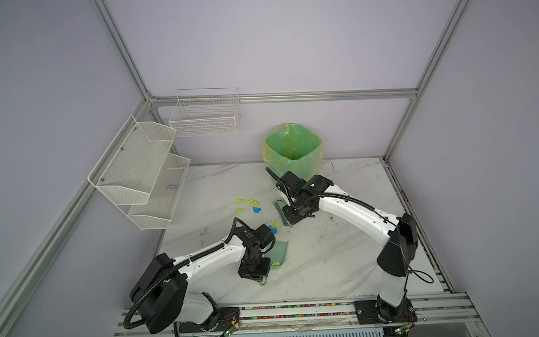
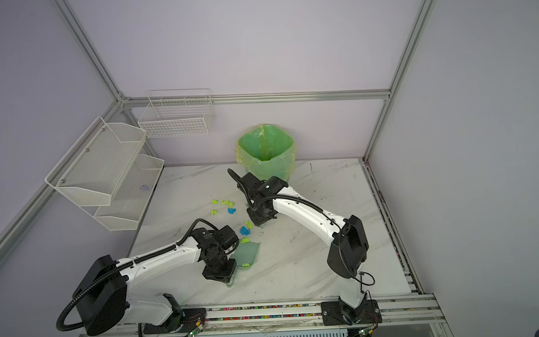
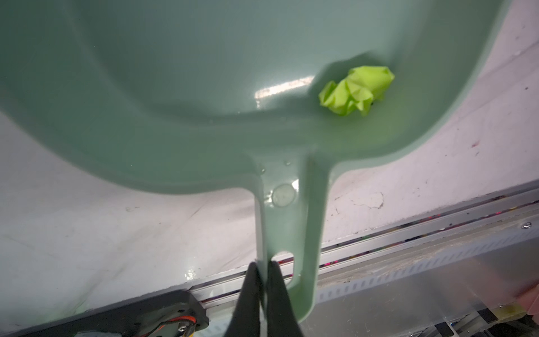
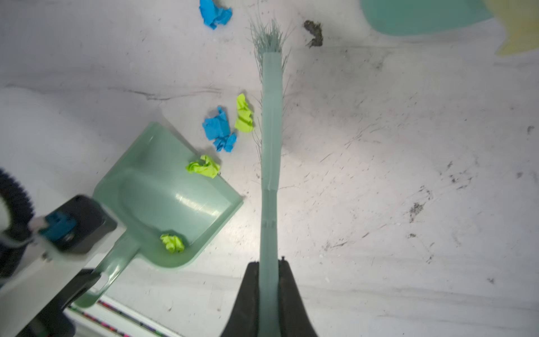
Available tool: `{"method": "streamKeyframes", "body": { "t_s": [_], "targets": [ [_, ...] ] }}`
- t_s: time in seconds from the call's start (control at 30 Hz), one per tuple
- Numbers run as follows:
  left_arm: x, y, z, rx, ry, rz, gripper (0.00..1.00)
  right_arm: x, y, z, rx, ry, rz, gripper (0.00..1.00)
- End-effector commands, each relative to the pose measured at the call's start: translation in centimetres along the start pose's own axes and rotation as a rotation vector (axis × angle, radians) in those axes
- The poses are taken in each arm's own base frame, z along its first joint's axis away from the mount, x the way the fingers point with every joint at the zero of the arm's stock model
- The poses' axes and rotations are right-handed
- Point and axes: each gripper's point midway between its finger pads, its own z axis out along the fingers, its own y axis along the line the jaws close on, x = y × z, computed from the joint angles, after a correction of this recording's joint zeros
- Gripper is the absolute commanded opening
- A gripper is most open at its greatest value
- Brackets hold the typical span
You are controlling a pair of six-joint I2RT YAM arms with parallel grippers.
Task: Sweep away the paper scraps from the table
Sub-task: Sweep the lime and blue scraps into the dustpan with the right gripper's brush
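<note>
My right gripper needs to sweep the blue and yellow-green scraps (image 2: 244, 230) back into the dustpan (image 2: 247, 253) before emptying it, because they are just outside the dustpan's edge and the brush is behind them.
Bright blue and neon yellow-green paper scraps (image 1: 248, 202) lie scattered mid-table (image 1: 327, 260), with more (image 4: 218, 128) between the brush and the dustpan. One yellow-green scrap (image 3: 355, 90) sits deep inside the pale green dustpan (image 1: 279, 252), and another (image 4: 204, 167) rests on its front lip. My left gripper (image 3: 262, 265) is shut on the dustpan's handle near its hanging hole. My right gripper (image 4: 269, 264) is shut on the green brush (image 4: 271, 116), whose bristles (image 1: 280, 210) rest on the table just right of the scraps.
A bin with a green bag (image 1: 292, 150) stands at the back, behind the right arm. White mesh shelves (image 1: 138, 167) and a wire basket (image 1: 204, 116) hang on the left and back walls. A dark speck (image 4: 314, 32) lies near the brush tip. An aluminium rail (image 1: 297, 307) edges the front.
</note>
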Motion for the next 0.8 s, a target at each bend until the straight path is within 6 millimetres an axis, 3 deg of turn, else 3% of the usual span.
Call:
{"method": "streamKeyframes", "body": {
  "t_s": [0.0, 0.17, 0.4, 0.53, 0.77],
  "targets": [
    [1.0, 0.9, 0.3, -0.007, 0.027, -0.011, 0.00, -3.0, -0.2, -1.2, 0.046, -0.082, -0.029, 0.00],
    [0.7, 1.0, 0.3, -0.004, 0.027, -0.018, 0.00, -4.2, -0.9, 0.7, 0.122, -0.068, -0.078, 0.00],
    [0.1, 1.1, 0.2, 0.004, 0.025, -0.038, 0.05, -2.5, -0.1, 3.5, 0.095, 0.001, -0.122, 0.00],
    [-0.1, 1.1, 0.2, 0.009, 0.028, -0.045, 0.03, -1.2, 2.1, 3.3, 0.012, 0.001, -0.164, 0.00],
    [-0.4, 1.3, 0.4, 0.000, 0.034, -0.055, 0.00, 1.8, 6.4, 1.1, -0.146, 0.000, -0.268, 0.00]
  ]
}}
